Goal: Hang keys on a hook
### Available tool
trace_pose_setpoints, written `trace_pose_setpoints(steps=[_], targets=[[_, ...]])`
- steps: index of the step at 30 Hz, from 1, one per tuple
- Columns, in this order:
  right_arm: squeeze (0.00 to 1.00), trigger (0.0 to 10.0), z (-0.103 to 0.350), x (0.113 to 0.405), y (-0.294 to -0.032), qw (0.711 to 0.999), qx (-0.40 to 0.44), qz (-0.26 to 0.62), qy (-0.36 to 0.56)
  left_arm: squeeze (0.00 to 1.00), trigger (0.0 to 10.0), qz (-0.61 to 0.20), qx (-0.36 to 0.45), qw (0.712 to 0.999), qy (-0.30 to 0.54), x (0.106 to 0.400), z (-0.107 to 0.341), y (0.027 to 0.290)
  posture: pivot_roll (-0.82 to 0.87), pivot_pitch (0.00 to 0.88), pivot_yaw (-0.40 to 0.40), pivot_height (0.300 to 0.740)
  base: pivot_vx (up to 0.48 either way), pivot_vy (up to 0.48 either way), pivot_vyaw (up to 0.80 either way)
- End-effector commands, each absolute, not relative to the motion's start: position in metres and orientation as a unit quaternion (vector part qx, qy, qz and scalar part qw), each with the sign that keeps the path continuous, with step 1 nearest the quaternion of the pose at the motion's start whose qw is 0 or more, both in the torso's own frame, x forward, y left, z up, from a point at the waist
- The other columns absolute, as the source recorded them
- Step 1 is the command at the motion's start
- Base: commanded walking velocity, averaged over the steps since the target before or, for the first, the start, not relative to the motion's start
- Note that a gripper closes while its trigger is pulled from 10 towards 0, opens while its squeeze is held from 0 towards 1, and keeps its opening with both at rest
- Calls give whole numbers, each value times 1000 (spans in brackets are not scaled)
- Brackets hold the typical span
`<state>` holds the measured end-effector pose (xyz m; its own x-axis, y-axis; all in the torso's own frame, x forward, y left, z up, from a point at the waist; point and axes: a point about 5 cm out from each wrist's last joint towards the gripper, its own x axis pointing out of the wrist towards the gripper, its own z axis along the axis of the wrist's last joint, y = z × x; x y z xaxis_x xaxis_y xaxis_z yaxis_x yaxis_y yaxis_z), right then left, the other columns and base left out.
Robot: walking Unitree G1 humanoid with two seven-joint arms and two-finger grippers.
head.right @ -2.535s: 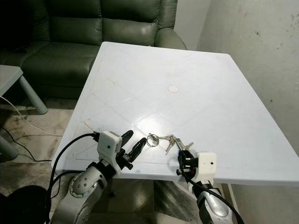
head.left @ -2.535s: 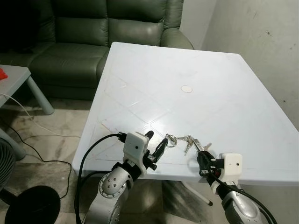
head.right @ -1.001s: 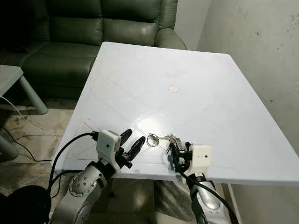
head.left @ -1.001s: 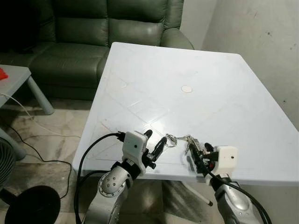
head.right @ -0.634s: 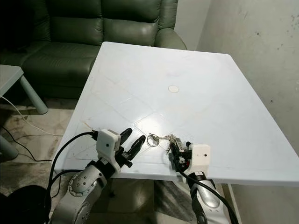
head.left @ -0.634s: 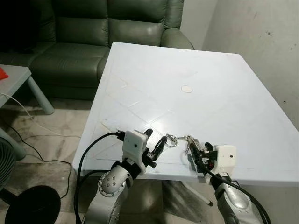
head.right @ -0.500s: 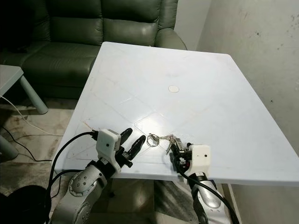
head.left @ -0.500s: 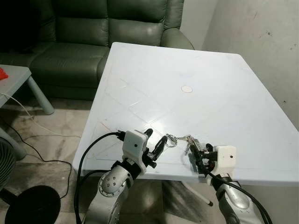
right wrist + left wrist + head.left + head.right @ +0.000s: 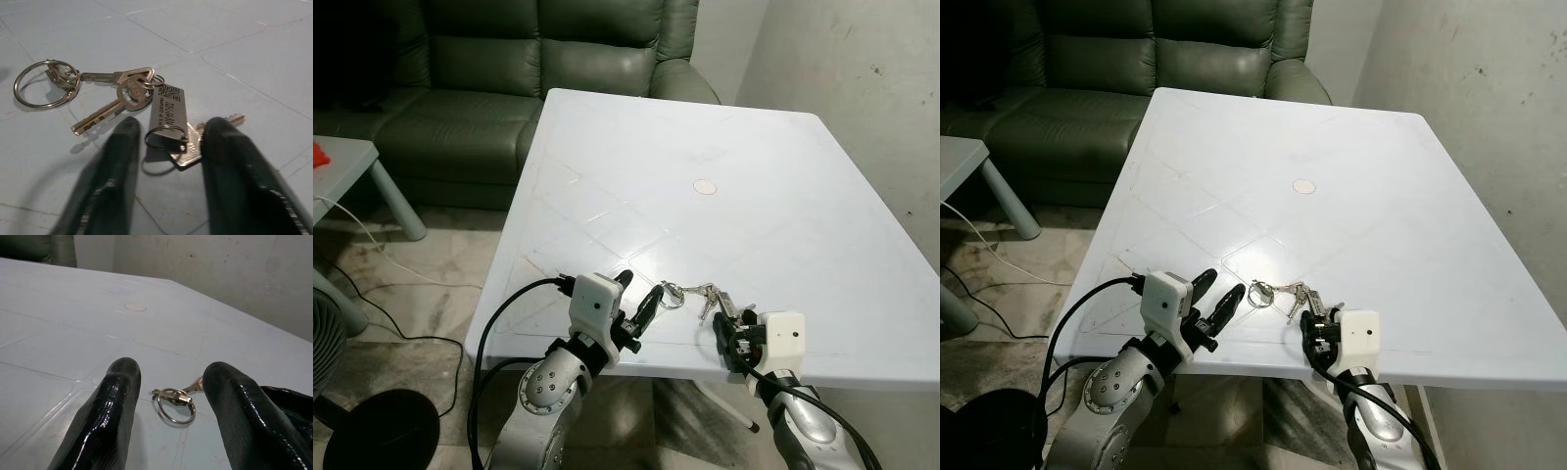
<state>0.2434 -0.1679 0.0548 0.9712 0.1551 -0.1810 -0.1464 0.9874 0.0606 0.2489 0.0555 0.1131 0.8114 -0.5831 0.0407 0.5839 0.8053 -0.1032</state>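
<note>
I expect the thin key ring (image 9: 165, 138) to bring only the metal tag and its key when I lift it, because other keys sit on their own ring (image 9: 157, 80).
A bunch of keys (image 9: 703, 293) lies flat on the white table (image 9: 705, 127) near its front edge. It has a large split ring (image 9: 174, 404), several keys and a metal tag (image 9: 166, 115). My left gripper (image 9: 643, 287) is open, low over the table, just left of the split ring. Its fingers (image 9: 110, 411) point at the ring without touching it. My right gripper (image 9: 173, 129) is open at the tag end of the bunch. Its blurred fingers (image 9: 112, 181) stand either side of the tag's small ring and hold nothing.
A small round cap (image 9: 705, 186) sits mid-table. A dark green sofa (image 9: 509, 69) stands behind the table and a plaster wall (image 9: 862, 78) runs along its right side. On the left are a grey side table (image 9: 342, 162), a floor cable (image 9: 372, 245) and a black fan base (image 9: 382, 431).
My right gripper slid left onto the tag end of the keys, then drew back slightly toward the table edge. The keys still lie on the table. My left gripper has barely moved.
</note>
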Motion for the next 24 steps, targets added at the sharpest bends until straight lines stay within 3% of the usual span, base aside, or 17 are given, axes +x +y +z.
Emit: trace_pose_setpoints(steps=[1, 20, 21, 22, 23, 24], targets=[[0, 0, 52, 241, -172, 992, 22, 72, 98, 0, 10000, -311, -59, 949, -8, 247, 117, 52, -52, 76, -78, 740, 0, 0, 0], [0, 0, 54, 243, -178, 996, -10, 42, 82, 0, 10000, -312, -60, 948, -6, 246, 117, 51, -48, 76, -79, 740, 0, 0, 0], [0, 2745, 54, 244, -178, 996, -10, 43, 83, 0, 10000, -312, -60, 948, -6, 246, 117, 51, -48, 76, -79, 740, 0, 0, 0], [0, 4471, 53, 244, -178, 996, -10, 44, 83, 0, 10000, -312, -60, 948, -7, 246, 117, 51, -48, 76, -79, 740, 0, 0, 0], [0, 10000, 53, 244, -178, 995, -12, 44, 84, 0, 10000, -312, -60, 948, -7, 246, 117, 50, -48, 76, -79, 740, 0, 0, 0], [0, 10000, 53, 244, -178, 995, -13, 44, 83, 0, 10000, -312, -60, 948, -7, 246, 117, 50, -48, 76, -79, 740, 0, 0, 0]])
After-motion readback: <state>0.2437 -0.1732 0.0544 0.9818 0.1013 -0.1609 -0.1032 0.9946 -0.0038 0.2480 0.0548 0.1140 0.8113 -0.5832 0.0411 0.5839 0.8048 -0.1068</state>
